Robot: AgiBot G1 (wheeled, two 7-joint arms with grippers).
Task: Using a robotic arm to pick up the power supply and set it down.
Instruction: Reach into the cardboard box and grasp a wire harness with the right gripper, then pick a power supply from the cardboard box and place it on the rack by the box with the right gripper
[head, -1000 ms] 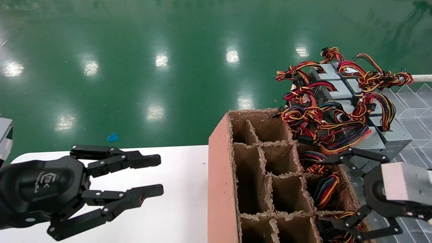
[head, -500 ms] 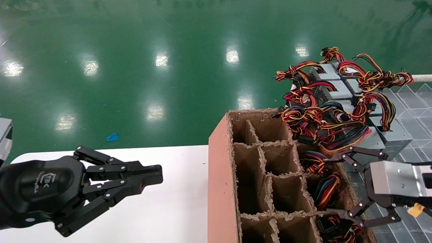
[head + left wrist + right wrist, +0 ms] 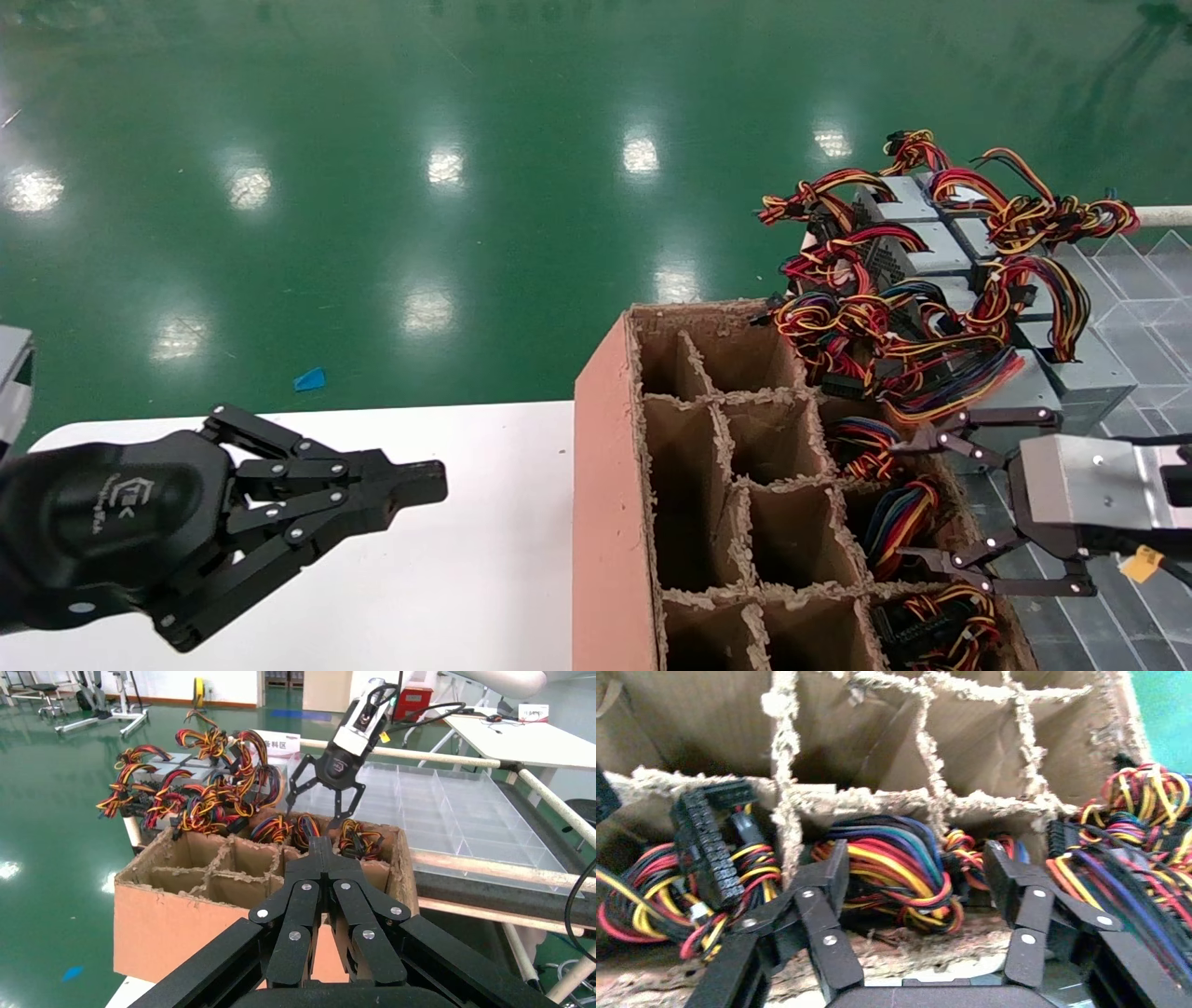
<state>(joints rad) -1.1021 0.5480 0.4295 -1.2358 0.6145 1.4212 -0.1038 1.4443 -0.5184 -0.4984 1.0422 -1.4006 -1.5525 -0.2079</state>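
Observation:
The wire bundle point(image 3: 898, 519) arches up out of the middle cell point(image 3: 950, 530), so the metal body of the power supply will come out after it and hang at a tilt when the robot lifts.
My right gripper point(image 3: 906, 501) hangs open over the right-hand column of the cardboard divider box point(image 3: 610, 447). Its fingers straddle a bundle of red, yellow, blue and black wires point(image 3: 898, 871) that rises from the middle cell. That power supply's metal body is hidden down in the cell. In the right wrist view the gripper point(image 3: 917, 857) has a finger on each side of the bundle and touches nothing. Several more silver-grey power supplies point(image 3: 922, 244) with tangled wires are stacked behind the box. My left gripper point(image 3: 424, 485) is shut and empty above the white table point(image 3: 466, 578).
The neighbouring cells in that column also hold wire bundles with black connectors point(image 3: 712, 846). The other cells point(image 3: 782, 536) look empty. A clear plastic divider tray point(image 3: 1141, 289) and a white rail point(image 3: 1169, 216) lie to the right. Green floor lies beyond.
My left gripper has gone from open to shut. My right gripper has turned and moved up along the box's right column, so its open fingers now straddle the middle wire bundle.

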